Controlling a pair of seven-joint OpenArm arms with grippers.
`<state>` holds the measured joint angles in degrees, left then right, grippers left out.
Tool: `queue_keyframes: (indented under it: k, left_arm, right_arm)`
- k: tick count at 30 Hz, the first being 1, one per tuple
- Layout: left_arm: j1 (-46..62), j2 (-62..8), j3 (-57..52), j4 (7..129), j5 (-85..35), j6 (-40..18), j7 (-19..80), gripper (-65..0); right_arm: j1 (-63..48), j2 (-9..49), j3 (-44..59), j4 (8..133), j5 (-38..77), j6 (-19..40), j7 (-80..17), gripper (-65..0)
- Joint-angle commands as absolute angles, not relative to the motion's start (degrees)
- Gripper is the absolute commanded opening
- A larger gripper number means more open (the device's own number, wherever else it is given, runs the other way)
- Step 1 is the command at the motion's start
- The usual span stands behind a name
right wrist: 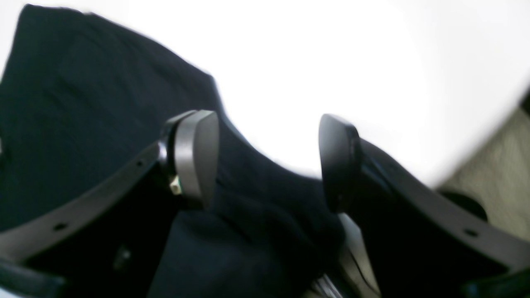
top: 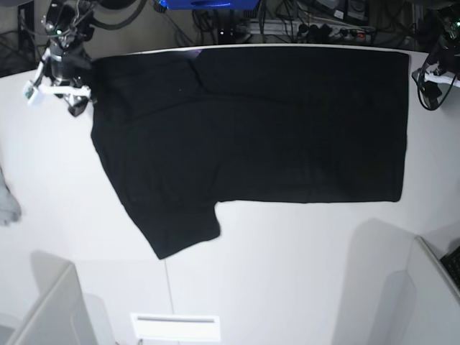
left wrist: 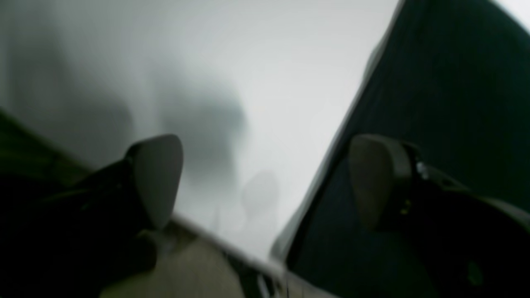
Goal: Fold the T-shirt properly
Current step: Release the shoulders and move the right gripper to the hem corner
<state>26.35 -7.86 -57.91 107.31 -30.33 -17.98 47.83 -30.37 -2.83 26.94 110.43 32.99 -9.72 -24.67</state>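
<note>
The robot's right gripper should go on along the T-shirt's edge until it closes at the short sleeve (top: 139,218), because that edge (right wrist: 248,144) lies flat and free between the open fingers.
The T-shirt (top: 287,122) lies flat, plain black side up, across the far half of the white table (top: 287,266). One short sleeve (top: 183,230) points toward the near left. My right gripper (top: 77,104) hovers at the shirt's far left corner. In the right wrist view the right gripper (right wrist: 267,159) is open, with black T-shirt (right wrist: 83,103) cloth beneath it and nothing between its fingers. At the shirt's far right edge is my left gripper (top: 429,92). The left wrist view shows the left gripper (left wrist: 267,180) open and empty, with the T-shirt (left wrist: 434,103) edge under its right finger.
A small light grey cloth (top: 7,205) lies at the table's left edge. Grey partitions rise at the near left (top: 50,309) and near right (top: 431,287). A white label (top: 175,327) sits at the front edge. Cables and equipment (top: 287,21) crowd the space behind the table.
</note>
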Motion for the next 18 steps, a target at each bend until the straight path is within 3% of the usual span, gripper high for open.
queue_keyframes:
  k: [1, 8, 13, 18]
  left_arm:
    - [25.98, -8.75, -58.24, 108.97, -30.90, -17.98, 46.73, -3.3]
    - [22.46, -11.65, -52.00, 108.88, -30.46, -17.80, 46.81, -3.3]
    - [19.82, -12.70, -49.19, 108.88, -30.37, -17.63, 46.81, -3.3]
    - [17.45, -12.44, -48.75, 108.88, -26.42, -17.63, 46.81, -3.3]
  right_arm:
    - [-29.49, -1.36, 26.15, 111.25, 33.36, -9.36, -23.60, -29.0]
    - [-19.74, 6.02, 20.70, 108.70, 33.36, -9.45, -25.54, -29.0]
    - [-9.98, 7.96, 20.00, 104.31, 33.36, -9.45, -33.71, -29.0]
    - [-2.51, 9.45, 18.33, 95.96, 33.36, -9.45, -34.77, -29.0]
